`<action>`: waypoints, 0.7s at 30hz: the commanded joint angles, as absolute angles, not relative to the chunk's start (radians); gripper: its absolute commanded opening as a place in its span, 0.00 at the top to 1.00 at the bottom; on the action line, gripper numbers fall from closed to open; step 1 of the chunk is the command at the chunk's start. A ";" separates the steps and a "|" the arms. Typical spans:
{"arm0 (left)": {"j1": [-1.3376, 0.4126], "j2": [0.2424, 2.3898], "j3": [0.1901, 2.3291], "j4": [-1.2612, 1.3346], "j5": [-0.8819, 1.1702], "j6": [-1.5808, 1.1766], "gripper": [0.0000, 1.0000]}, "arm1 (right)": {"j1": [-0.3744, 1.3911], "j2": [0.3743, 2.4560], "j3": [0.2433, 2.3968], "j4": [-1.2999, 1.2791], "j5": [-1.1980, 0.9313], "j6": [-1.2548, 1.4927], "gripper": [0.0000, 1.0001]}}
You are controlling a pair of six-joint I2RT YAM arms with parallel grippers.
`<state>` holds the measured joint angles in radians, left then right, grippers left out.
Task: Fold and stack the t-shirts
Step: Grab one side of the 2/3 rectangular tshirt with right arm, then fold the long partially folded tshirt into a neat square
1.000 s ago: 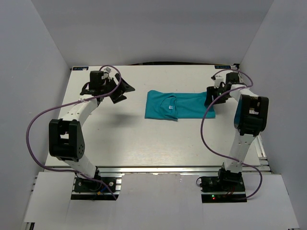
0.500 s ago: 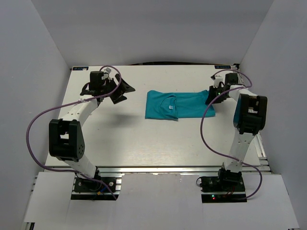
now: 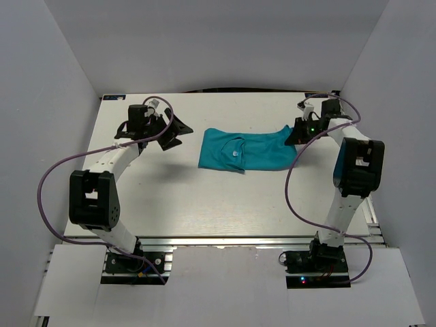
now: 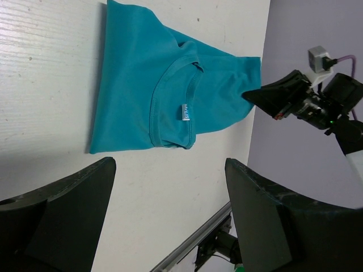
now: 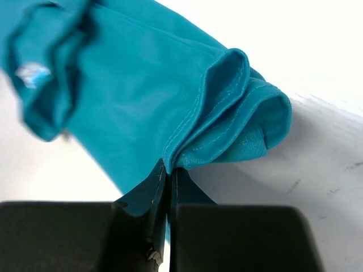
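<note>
The t-shirt is lying flat, and my right gripper is pinching the t-shirt's bunched hem [image 3: 287, 131]. I should keep bringing the hem over the collar until it meets the t-shirt's opposite edge [image 3: 205, 148].
One teal t-shirt [image 3: 245, 150] lies folded into a long strip across the far middle of the white table; its collar and small label [image 4: 185, 111] show in the left wrist view. My right gripper [image 3: 294, 133] is shut on the shirt's right end, and that corner is lifted off the table. In the right wrist view the bunched hem [image 5: 227, 107] rises from between the pinched fingertips [image 5: 154, 187]. My left gripper [image 3: 176, 131] stands open a little left of the shirt, with nothing between its fingers [image 4: 79, 209].
The table [image 3: 225, 197] is walled by grey panels on the left, right and back. An aluminium rail [image 3: 238, 240] runs along the near edge by both arm bases. Purple cables loop from each arm.
My right gripper has shut on the shirt's right end and lifted it, dragging the shirt slightly left. The left gripper has stayed open and nearly still.
</note>
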<state>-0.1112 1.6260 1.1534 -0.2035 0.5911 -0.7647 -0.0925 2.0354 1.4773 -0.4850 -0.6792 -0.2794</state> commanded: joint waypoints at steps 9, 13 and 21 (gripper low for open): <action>-0.114 1.552 1.094 -0.147 0.640 -0.764 0.11 | 0.044 1.904 1.575 -0.515 -0.838 -0.204 1.00; -0.114 1.543 1.072 -0.141 0.641 -0.761 0.11 | 0.104 1.908 1.623 -0.517 -0.842 -0.181 1.00; -0.117 1.554 1.051 -0.132 0.653 -0.758 0.11 | 0.205 1.947 1.724 -0.474 -0.851 -0.086 1.00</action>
